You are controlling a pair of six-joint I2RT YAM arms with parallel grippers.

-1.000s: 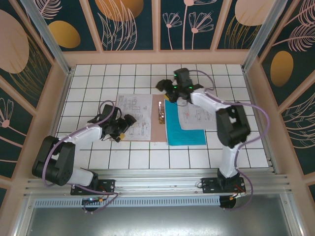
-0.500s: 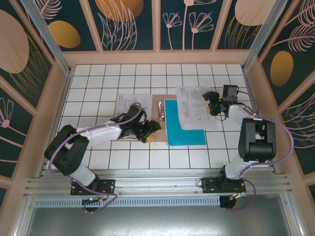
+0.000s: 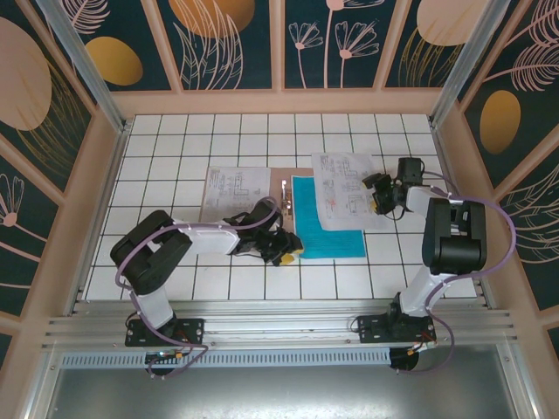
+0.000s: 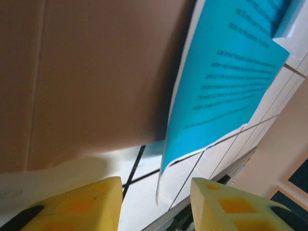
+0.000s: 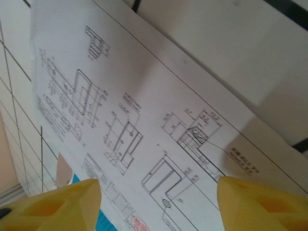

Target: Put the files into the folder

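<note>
The upper white file (image 3: pixel 345 194) sits crooked on the teal file. Next, my right gripper slides it so it sits square over the teal file (image 3: pixel 309 229) before my left gripper closes.
The brown folder (image 3: pixel 281 229) lies open on the tiled table, with its metal clip (image 3: pixel 286 197) on the centre fold. One white printed file (image 3: pixel 234 188) covers its left half. A teal file (image 3: pixel 336 231) covers the right half, and a second white printed file (image 3: pixel 342 188) lies askew on top of it. My left gripper (image 3: pixel 285 248) is low at the folder's near edge. Its yellow fingers (image 4: pixel 77 207) stand apart, and the lifted corner of the teal file (image 4: pixel 226 82) hangs between them beside the folder (image 4: pixel 96 72). My right gripper (image 3: pixel 381 194) is open over the askew white file (image 5: pixel 144 110).
A white tiled table (image 3: pixel 175 140) is ringed by a low wooden wall (image 3: pixel 279 103). An aluminium rail (image 3: pixel 279 310) runs along the near edge, by both arm bases. Bare tiles (image 3: pixel 410 253) lie to the right of the folder and behind it.
My left gripper slid right along the folder's near edge to the teal file's corner, its jaws narrowing. My right gripper moved from the folder's middle to the right, and the white file stayed where it was.
</note>
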